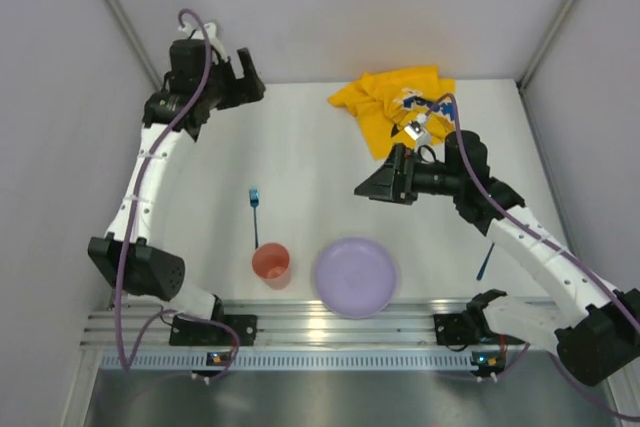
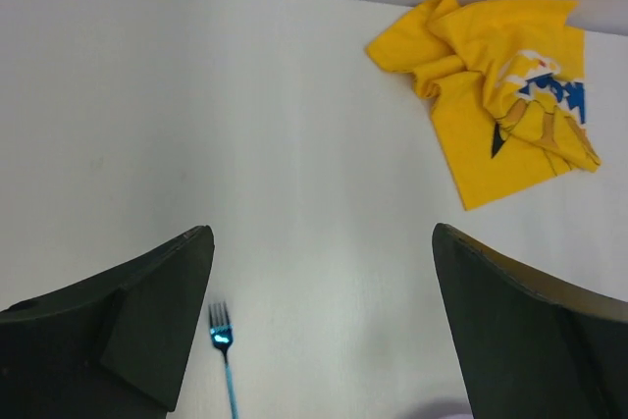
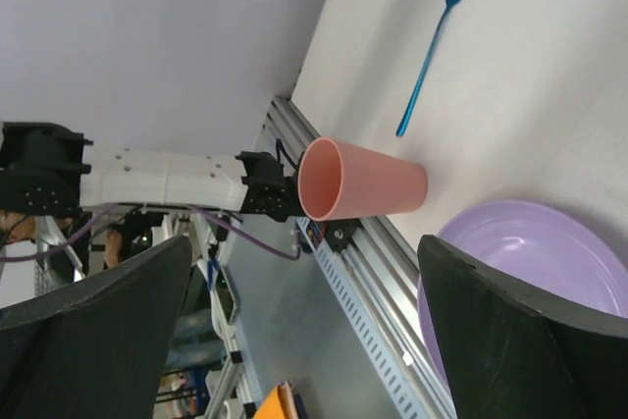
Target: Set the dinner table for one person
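Note:
My open left gripper should keep going, because the yellow cloth's near corner is flat and there is clear table leading to it (image 1: 305, 132). It should move on toward that corner (image 1: 379, 154) and close there.
The white dinner table (image 1: 300, 157) holds a lilac plate (image 1: 355, 276) near the front edge, with a pink cup (image 1: 271, 263) upright to its left. A blue fork (image 1: 255, 215) lies behind the cup; it also shows in the left wrist view (image 2: 225, 361) and the right wrist view (image 3: 433, 44). A second blue utensil (image 1: 485, 261) lies right of the plate, partly under the right arm. My left gripper (image 1: 238, 80) is open and empty, high at the back left. My right gripper (image 1: 374, 187) is open and empty, above the table behind the plate (image 3: 535, 272), facing the cup (image 3: 361, 182).
A crumpled yellow Pikachu-print cloth (image 1: 398, 104) lies at the back right of the table, also in the left wrist view (image 2: 500, 85). An aluminium rail (image 1: 340, 332) runs along the near edge by the arm bases. Grey walls enclose the table's sides and back.

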Controlling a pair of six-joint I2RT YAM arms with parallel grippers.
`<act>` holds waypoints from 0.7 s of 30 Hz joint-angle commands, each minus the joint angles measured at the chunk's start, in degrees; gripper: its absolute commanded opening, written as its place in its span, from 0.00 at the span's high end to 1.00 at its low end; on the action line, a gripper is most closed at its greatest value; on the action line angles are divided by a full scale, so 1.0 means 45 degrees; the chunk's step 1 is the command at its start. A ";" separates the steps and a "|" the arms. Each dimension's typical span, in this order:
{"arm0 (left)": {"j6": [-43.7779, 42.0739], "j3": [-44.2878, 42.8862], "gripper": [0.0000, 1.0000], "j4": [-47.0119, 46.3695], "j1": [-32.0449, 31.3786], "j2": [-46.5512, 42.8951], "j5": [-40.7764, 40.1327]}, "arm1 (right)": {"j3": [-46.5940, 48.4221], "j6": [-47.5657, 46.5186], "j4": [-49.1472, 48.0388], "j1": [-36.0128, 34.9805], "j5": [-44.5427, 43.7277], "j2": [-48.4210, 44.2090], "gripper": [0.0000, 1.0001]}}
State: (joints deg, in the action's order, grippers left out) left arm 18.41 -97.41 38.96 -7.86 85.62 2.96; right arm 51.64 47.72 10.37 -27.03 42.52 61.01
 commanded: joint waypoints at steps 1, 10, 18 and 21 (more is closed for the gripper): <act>0.0359 -0.2354 0.02 0.0406 -0.1707 0.1979 0.0026 | 0.0945 -0.1013 0.1379 0.0165 -0.0170 -0.0764 0.00; 0.3092 -0.6201 0.02 -0.2586 -0.2941 0.7389 0.2861 | 0.3013 -0.3726 0.8230 0.2214 -0.5304 -0.2248 0.00; 0.4421 -0.7611 0.05 -0.3112 -0.4893 1.1045 0.2468 | 0.4208 -0.4492 1.0759 0.3935 -0.7495 -0.2914 0.00; 0.4987 -0.7632 0.10 -0.2975 -0.5090 1.1887 0.2038 | 0.4481 -0.4550 1.1287 0.3974 -0.8023 -0.2856 0.00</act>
State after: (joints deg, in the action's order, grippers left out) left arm 36.36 -128.64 26.96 -28.97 137.40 13.63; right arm 69.14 29.10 55.27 -9.82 11.22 47.94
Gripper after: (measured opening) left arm 0.912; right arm 0.996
